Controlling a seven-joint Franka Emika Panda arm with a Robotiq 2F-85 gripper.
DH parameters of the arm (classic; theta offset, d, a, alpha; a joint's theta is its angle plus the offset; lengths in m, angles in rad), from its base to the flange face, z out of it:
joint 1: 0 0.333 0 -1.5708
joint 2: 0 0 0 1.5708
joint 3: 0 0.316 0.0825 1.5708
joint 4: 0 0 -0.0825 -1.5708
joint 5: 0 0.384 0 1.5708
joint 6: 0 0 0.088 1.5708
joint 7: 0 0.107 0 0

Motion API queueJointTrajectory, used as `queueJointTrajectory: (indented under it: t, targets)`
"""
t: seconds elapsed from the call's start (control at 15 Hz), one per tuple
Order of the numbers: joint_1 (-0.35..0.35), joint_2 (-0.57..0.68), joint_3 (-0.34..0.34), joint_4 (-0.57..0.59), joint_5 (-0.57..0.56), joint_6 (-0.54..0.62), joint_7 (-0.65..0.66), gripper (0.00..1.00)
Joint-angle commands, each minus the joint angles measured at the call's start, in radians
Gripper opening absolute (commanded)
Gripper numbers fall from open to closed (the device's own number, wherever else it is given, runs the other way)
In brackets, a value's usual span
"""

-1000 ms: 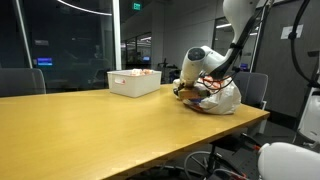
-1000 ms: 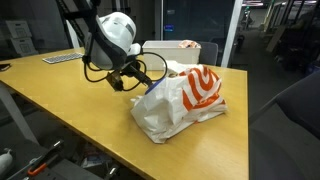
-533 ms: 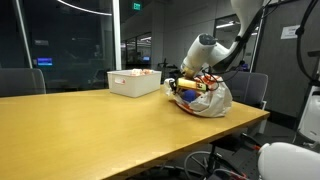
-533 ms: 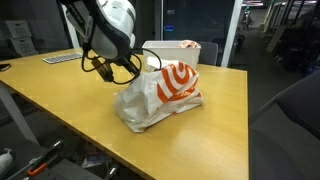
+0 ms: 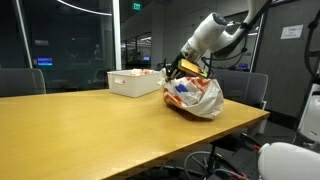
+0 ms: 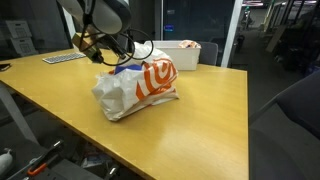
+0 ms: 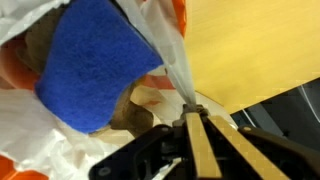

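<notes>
Next, I pull the bag's rim (image 7: 178,66) up until the bag's side stands tall before letting go, because the white bag's side (image 6: 122,93) sags in folds below my gripper.
A white plastic bag (image 5: 193,97) with an orange logo (image 6: 157,78) rests on the wooden table (image 5: 90,125). My gripper (image 7: 190,110) is shut on a twisted strip of the bag's rim and holds it up. In both exterior views the gripper (image 5: 176,68) (image 6: 100,46) sits above the bag's top corner, stretching the bag upward. The wrist view looks into the bag's mouth, where a blue sponge-like thing (image 7: 95,60) fills most of the opening over some brown contents.
A white bin (image 5: 134,81) (image 6: 183,52) with items in it stands behind the bag. A keyboard (image 6: 62,58) lies at the table's far end. The table edge (image 5: 240,128) runs close beside the bag, with office chairs beyond.
The gripper has risen and pulled the bag's rim up with it. The bag has slid across the table and now stands taller, its mouth drawn open.
</notes>
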Motion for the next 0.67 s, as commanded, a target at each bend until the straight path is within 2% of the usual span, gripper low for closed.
queueJointTrajectory:
  t: [0.0, 0.4, 0.6]
  targets:
    - [0.025, -0.153, 0.014, -0.042, -0.038, -0.015, 0.012, 0.05]
    - [0.040, -0.396, 0.032, -0.109, -0.060, -0.100, 0.007, 0.05]
    - [0.036, -0.401, 0.034, -0.102, -0.059, -0.098, -0.012, 0.05]
